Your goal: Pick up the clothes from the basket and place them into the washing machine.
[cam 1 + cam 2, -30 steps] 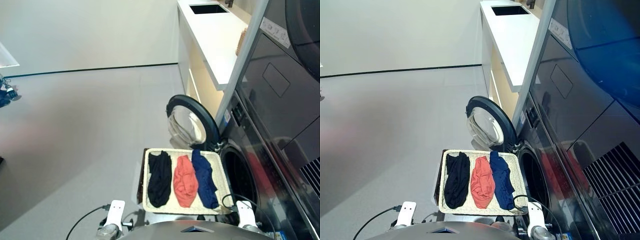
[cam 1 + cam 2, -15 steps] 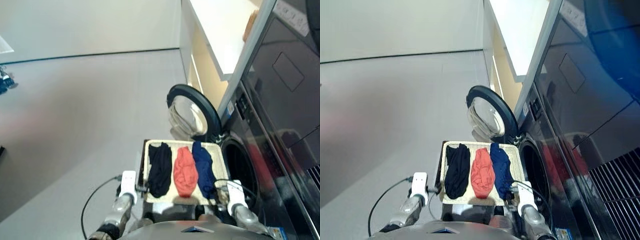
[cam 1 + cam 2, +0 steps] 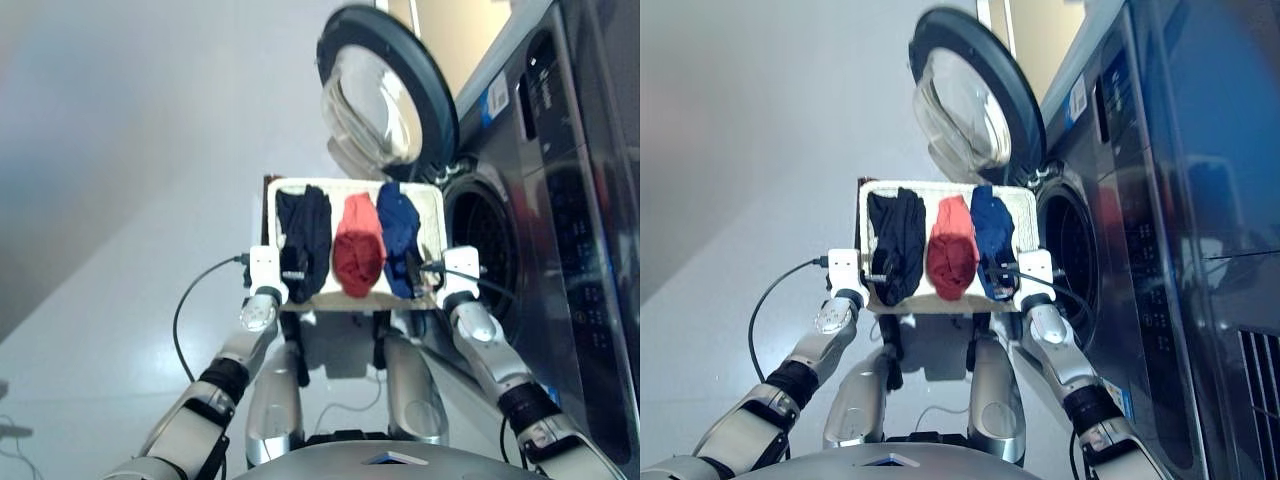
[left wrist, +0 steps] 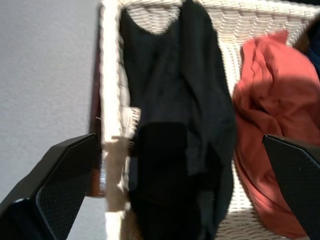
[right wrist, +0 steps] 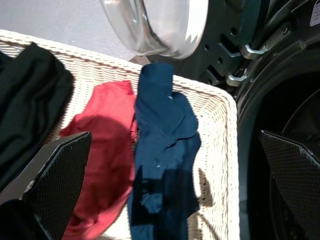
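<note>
My gripper will make the orange-red garment [image 3: 358,248] spread out and hang down when it lifts the garment, because the garment lies as a narrow piece of cloth with loose folds [image 5: 133,129] along its edge.
The cream woven basket [image 3: 431,207] sits in front of me with three clothes side by side: black [image 3: 305,238], orange-red [image 3: 358,255] and navy blue [image 3: 399,232]. My left gripper [image 3: 288,272] is open over the near end of the black garment [image 4: 185,115], its fingers [image 4: 55,190] spread wide, one outside the basket rim [image 4: 110,100]. Above the navy garment [image 5: 165,150], my right gripper [image 3: 424,270] hangs open and holds nothing. The washing machine [image 3: 560,200] stands at the right, its drum opening [image 3: 487,250] beside the basket.
The round glass door [image 3: 385,95] stands swung open behind the basket, hinged at the machine [image 5: 240,65]. A black cable [image 3: 190,300] loops from my left wrist. Grey floor [image 3: 120,180] spreads to the left.
The camera has tilted down. Both arms have risen into view and reached forward, from below the basket's near edge to over the garments' near ends. The clothes have not moved.
</note>
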Controlling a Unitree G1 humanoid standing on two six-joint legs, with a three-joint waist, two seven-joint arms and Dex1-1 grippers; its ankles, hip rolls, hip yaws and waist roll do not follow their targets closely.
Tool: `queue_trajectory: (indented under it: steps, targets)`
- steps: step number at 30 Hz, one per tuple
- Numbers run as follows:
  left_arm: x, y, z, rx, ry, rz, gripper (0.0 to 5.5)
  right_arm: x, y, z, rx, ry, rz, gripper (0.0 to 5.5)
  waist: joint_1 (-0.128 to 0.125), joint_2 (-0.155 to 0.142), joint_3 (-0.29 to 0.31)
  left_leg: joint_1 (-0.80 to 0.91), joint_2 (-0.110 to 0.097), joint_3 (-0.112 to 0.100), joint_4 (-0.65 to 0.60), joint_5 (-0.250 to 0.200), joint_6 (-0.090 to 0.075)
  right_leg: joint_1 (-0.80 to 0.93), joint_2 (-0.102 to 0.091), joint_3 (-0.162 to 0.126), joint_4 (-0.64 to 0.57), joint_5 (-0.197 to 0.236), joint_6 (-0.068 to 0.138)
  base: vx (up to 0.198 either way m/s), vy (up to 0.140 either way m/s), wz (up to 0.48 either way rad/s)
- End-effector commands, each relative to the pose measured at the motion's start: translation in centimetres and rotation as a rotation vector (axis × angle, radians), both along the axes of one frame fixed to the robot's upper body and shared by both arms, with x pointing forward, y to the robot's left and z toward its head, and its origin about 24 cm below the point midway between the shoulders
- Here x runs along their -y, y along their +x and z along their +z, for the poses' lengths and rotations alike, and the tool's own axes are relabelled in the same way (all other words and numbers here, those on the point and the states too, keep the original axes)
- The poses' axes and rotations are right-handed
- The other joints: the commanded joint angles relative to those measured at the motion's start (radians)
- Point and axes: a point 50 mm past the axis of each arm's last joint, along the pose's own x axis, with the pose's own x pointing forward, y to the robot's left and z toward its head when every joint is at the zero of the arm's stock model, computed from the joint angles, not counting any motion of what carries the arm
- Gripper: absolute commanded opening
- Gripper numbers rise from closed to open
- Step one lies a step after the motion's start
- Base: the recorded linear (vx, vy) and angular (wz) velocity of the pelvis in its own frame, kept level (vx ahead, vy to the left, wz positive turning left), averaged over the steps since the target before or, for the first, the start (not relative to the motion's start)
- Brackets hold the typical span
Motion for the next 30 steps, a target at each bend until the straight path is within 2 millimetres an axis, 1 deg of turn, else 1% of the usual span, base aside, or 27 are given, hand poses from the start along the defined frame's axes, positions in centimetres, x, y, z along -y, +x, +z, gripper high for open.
queue_trajectory:
  steps: [1, 3, 6, 10, 12, 17, 20, 23, 26, 30]
  targets:
    - [1.3, 2.0, 3.7, 0.168, 0.009, 0.007, 5.50, -2.0, -0.3, 5.4, 0.277, 0.044, 0.081, 5.50, -0.008, -0.016, -0.009, -0.090, 0.045, -0.045, 0.149, -0.058, -0.010, -0.032, 0.005, 0.031, 0.078, -0.021, 0.069, -0.089, 0.002, -0.008]
    - [1.5, 2.9, 4.9, 0.204, 0.032, 0.022, 5.50, -2.7, -0.1, 7.0, 0.348, 0.052, 0.097, 5.50, -0.017, -0.018, 0.006, -0.135, 0.052, -0.045, 0.180, -0.065, -0.011, -0.083, 0.003, 0.033, 0.114, -0.025, 0.067, -0.084, 0.018, 0.001]
    - [1.7, 4.0, 6.2, 0.227, 0.048, 0.055, 5.50, -3.7, 0.2, 8.3, 0.403, 0.054, 0.120, 5.50, -0.026, -0.022, 0.013, -0.195, 0.060, -0.047, 0.210, -0.071, -0.015, -0.140, -0.001, 0.037, 0.141, -0.026, 0.066, -0.079, 0.010, -0.003]
    - [2.0, 5.0, 8.0, 0.280, 0.068, 0.069, 5.50, -4.8, 0.4, 9.5, 0.451, 0.054, 0.151, 5.50, -0.032, -0.025, 0.019, -0.251, 0.063, -0.050, 0.234, -0.077, -0.016, -0.190, -0.002, 0.038, 0.158, -0.027, 0.067, -0.057, 0.002, -0.009]
    - [2.2, 5.3, 8.7, 0.305, 0.082, 0.067, 5.50, -5.4, 0.5, 10.0, 0.469, 0.053, 0.171, 5.50, -0.034, -0.027, 0.025, -0.274, 0.066, -0.055, 0.242, -0.078, -0.015, -0.216, -0.003, 0.041, 0.167, -0.025, 0.067, 0.000, 0.000, 0.000]
    - [2.2, 6.3, 10.4, 0.333, 0.049, 0.121, 5.50, -6.9, 0.6, 11.2, 0.512, 0.059, 0.224, 5.50, -0.039, -0.033, 0.041, -0.328, 0.067, -0.066, 0.265, -0.081, -0.016, -0.262, -0.005, 0.040, 0.186, -0.027, 0.068, 0.000, 0.000, 0.000]
    - [1.5, 7.1, 10.8, 0.300, 0.001, 0.184, 5.50, -7.4, 0.4, 11.9, 0.537, 0.071, 0.248, 5.50, -0.047, -0.040, 0.051, -0.360, 0.071, -0.069, 0.283, -0.083, -0.018, -0.289, -0.006, 0.042, 0.194, -0.026, 0.068, 0.000, 0.000, 0.000]
    - [0.7, 8.0, 11.4, 0.267, -0.045, 0.253, 5.50, -8.0, 0.1, 12.5, 0.556, 0.087, 0.279, 5.50, -0.055, -0.043, 0.058, -0.392, 0.076, -0.068, 0.299, -0.085, -0.021, -0.320, -0.005, 0.042, 0.207, -0.026, 0.069, 0.000, 0.000, 0.000]
    - [-0.6, 8.6, 11.9, 0.252, -0.019, 0.292, 5.50, -8.1, -0.2, 13.1, 0.579, 0.101, 0.303, 5.50, -0.062, -0.046, 0.059, -0.426, 0.080, -0.072, 0.320, -0.088, -0.022, -0.351, -0.001, 0.047, 0.219, -0.027, 0.068, 0.000, 0.000, 0.000]
    - [-1.5, 9.0, 12.2, 0.219, -0.070, 0.367, 5.50, -8.3, -0.4, 13.5, 0.601, 0.110, 0.313, 5.50, -0.067, -0.048, 0.062, -0.465, 0.091, -0.073, 0.349, -0.097, -0.025, -0.389, 0.001, 0.052, 0.242, -0.033, 0.068, 0.000, 0.000, 0.000]
